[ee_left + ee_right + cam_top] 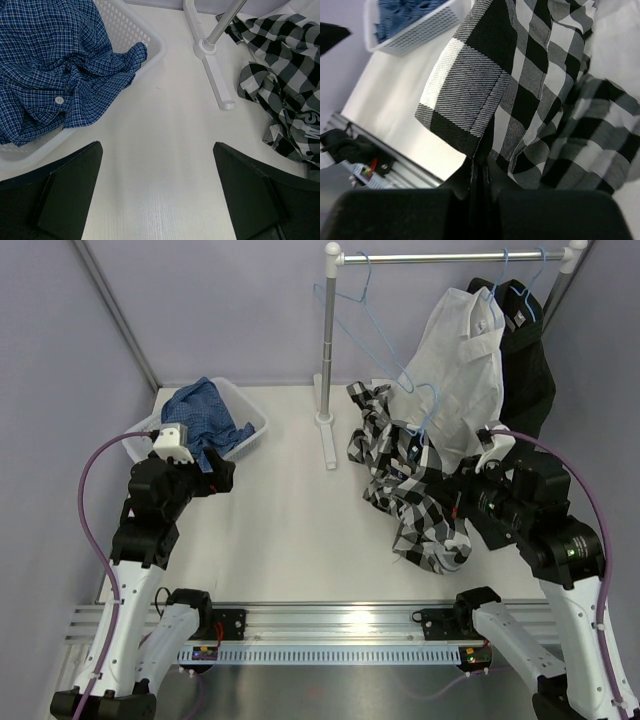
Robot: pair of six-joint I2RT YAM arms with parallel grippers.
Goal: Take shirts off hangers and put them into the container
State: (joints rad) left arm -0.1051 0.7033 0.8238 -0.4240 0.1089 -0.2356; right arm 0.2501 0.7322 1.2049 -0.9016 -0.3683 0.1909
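The check shirt's hanger (pixel 427 410) is too far away for my left gripper to reach, so next my right gripper swings the shirt in front of the pole to let my left gripper take the hanger.
The blue small-check shirt (pixel 205 420) lies crumpled in the white container (pixel 252 422) at the back left; one sleeve (pixel 120 62) spills over the container's rim (pixel 150 37). My left gripper (pixel 157 195) hovers open over bare table just in front of it, holding nothing. My right gripper (pixel 481 172) is shut on an edge of the black-and-white check shirt (pixel 520 75), which hangs bunched (pixel 410 490) beside the rack base. The white shirt (pixel 460 350) and black shirt (pixel 528 360) hang on light-blue hangers. An empty hanger (pixel 352 315) dangles from the rail.
The rack's upright pole (pixel 327 350) and its foot (pixel 216 82) stand mid-table between the container and the check shirt. The top rail (pixel 450 256) runs right from the pole. Grey walls close in the left and back sides. The arms' mounting rail (pixel 340 625) lines the near edge.
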